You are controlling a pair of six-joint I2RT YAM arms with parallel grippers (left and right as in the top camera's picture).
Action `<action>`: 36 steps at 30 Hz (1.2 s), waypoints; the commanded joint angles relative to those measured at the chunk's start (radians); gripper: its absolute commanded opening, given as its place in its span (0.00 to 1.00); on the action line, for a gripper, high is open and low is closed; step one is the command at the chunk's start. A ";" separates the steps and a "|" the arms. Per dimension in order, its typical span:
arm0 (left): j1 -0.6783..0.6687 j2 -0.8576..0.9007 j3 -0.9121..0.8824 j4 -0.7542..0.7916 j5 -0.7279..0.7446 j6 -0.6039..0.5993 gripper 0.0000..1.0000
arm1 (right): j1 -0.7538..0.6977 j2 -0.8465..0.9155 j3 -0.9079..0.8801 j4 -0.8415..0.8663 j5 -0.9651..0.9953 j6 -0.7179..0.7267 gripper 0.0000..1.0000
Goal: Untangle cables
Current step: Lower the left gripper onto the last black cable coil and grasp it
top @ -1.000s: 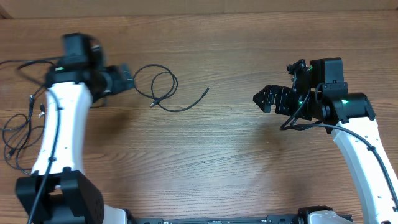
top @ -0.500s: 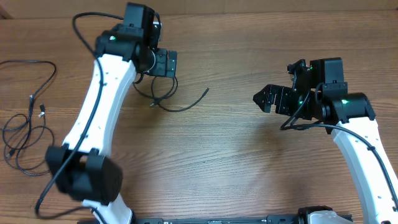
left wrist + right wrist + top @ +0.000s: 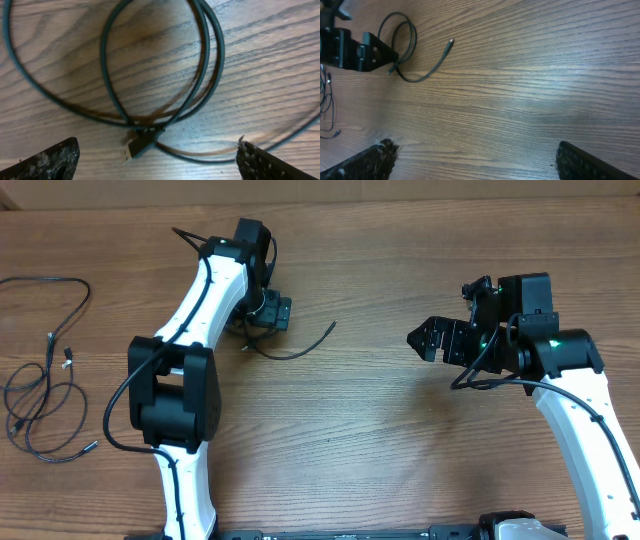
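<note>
My left gripper should keep going down and then close on the plug's body point(image 3: 145, 140), as the small plug point(image 3: 133, 150) pokes out past the loops between my open fingers.
One thin black cable point(image 3: 296, 355) lies coiled in loose loops on the wooden table, its free end pointing right. My left gripper point(image 3: 272, 312) hangs open right over the coil. In the left wrist view the loops point(image 3: 210, 60) fill the frame, and a small plug point(image 3: 137, 145) lies between the wide-apart jaws of the left gripper point(image 3: 157, 162), touching neither. Other thin cables point(image 3: 84, 290) lie tangled at the table's far left. My right gripper point(image 3: 425, 338) is open and empty, well right of the coil. The right wrist view shows the right gripper point(image 3: 475, 160) above bare wood, with the coil point(image 3: 412, 40) far off.
The left arm point(image 3: 190, 330) stretches from the front edge up to the coil. The right arm point(image 3: 570, 400) stands at the right side. The table's back edge point(image 3: 400, 200) runs just beyond the coil.
The left arm has swung from the far left cables rightward, and its open gripper now sits over the coiled cable. The right arm has not moved.
</note>
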 commanded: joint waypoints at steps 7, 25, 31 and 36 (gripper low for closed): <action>0.003 0.098 0.006 0.008 0.089 0.079 0.98 | 0.000 -0.001 0.002 0.002 0.006 0.003 1.00; -0.040 0.109 0.003 0.030 0.094 0.082 0.95 | 0.000 -0.001 0.002 0.001 0.006 0.003 1.00; -0.067 0.109 0.003 0.024 0.093 0.082 0.86 | 0.000 -0.001 0.002 0.001 0.006 -0.001 1.00; -0.090 0.109 0.003 -0.036 0.094 0.080 0.68 | 0.000 -0.001 0.002 0.001 0.006 -0.001 1.00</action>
